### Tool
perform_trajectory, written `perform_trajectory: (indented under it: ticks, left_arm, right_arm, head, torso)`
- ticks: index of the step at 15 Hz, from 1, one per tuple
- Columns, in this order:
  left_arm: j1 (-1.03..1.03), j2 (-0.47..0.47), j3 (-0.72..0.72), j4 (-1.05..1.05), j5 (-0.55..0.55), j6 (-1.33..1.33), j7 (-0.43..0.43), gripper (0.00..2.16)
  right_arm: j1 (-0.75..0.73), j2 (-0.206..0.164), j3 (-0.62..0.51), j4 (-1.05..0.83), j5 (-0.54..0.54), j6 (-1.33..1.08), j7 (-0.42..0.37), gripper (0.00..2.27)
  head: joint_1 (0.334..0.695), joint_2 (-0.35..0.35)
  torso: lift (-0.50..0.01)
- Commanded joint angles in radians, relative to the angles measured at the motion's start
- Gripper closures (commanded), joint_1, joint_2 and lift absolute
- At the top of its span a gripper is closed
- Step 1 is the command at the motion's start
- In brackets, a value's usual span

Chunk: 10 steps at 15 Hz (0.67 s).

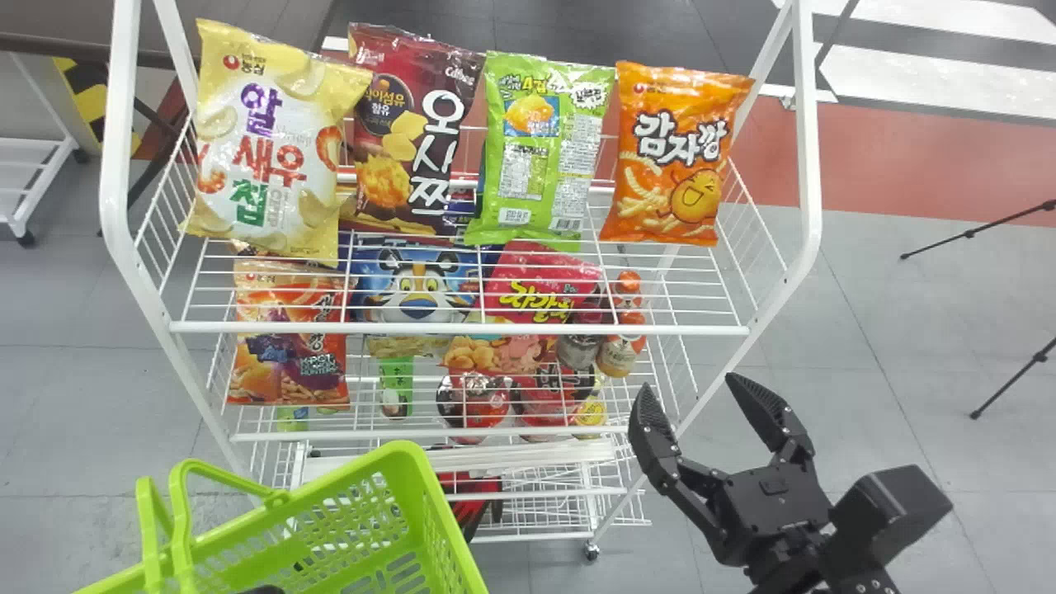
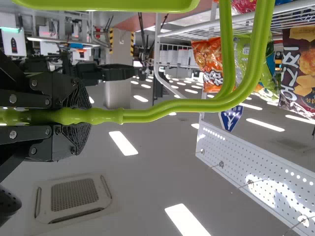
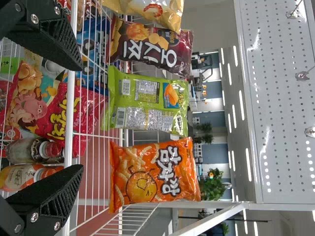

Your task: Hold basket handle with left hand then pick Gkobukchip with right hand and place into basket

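Observation:
The green Gkobukchip bag [image 1: 540,148] will pucker in at its middle and flare above when the robot lifts it, because the shiny wrapper [image 1: 584,134] looks thin and wrinkled.
In the head view my right gripper [image 1: 691,386] stands open beside the rack's right side, lower than the top shelf. The green Gkobukchip bag [image 1: 540,148] stands upright on that shelf between a dark red bag and an orange one. In the right wrist view, the Gkobukchip bag [image 3: 146,102] is beyond my right gripper [image 3: 79,117], with nothing held between the fingers. The green basket [image 1: 458,528] is at the lower left, in front of the rack. In the left wrist view, my left gripper [image 2: 78,117] is shut on the basket handle [image 2: 197,104].
A yellow bag [image 1: 268,140], the dark red bag [image 1: 412,132] and the orange bag [image 1: 678,157] share the top shelf. Its white front rail [image 1: 462,328] runs across, with more snacks and bottles below. White posts [image 1: 807,165] bound the rack's sides.

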<state>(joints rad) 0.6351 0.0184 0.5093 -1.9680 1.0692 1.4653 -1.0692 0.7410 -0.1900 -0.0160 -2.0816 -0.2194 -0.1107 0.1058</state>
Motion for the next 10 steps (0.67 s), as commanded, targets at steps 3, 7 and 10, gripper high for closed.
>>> perform_trajectory:
  ticks: [3,7,10]
  left_arm:
    - [0.000,-0.002,0.000,0.001,0.000,-0.012,-0.002,2.15]
    - [0.002,-0.003,0.000,0.001,0.000,-0.012,-0.002,2.15]
    - [0.002,-0.003,0.000,0.001,0.000,-0.012,-0.002,2.15]
  right_arm:
    - [0.000,0.000,0.001,0.000,0.000,0.000,0.000,0.10]
    - [-0.005,0.000,0.002,0.000,0.000,0.000,0.000,0.09]
    - [-0.014,0.001,0.002,0.000,-0.002,0.003,0.000,0.09]
  head:
    - [0.695,-0.180]
    - [0.695,-0.178]
    - [0.695,-0.176]
  torso:
    - [0.000]
    - [0.000]
    - [0.000]
